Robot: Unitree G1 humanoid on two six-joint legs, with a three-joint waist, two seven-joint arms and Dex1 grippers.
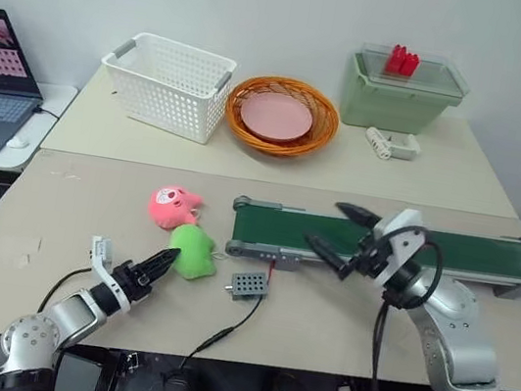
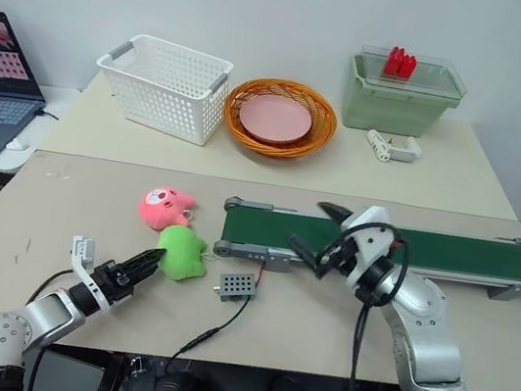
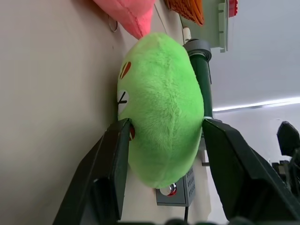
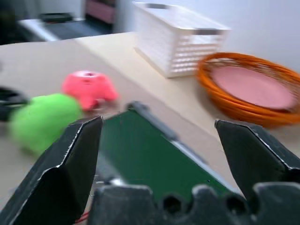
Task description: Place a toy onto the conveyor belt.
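Red and white patches show a little from under the toy's plain back, so the lime-green toy will reveal a hidden side when the robot picks it up and turns it.
The lime-green toy lies on the table just left of the conveyor belt's near end. My left gripper reaches in low from the left, level with the table. In the left wrist view it is open, and its two fingers straddle the toy's near end. My right gripper hovers over the left end of the dark green belt, pointing left, open and holding nothing. The right wrist view looks past the belt to the toy.
A pink plush lies right behind the green toy. A small grey control box with a cable sits in front of the belt's end. At the back stand a white basket, an orange basket holding a pink plate, and a green lidded box.
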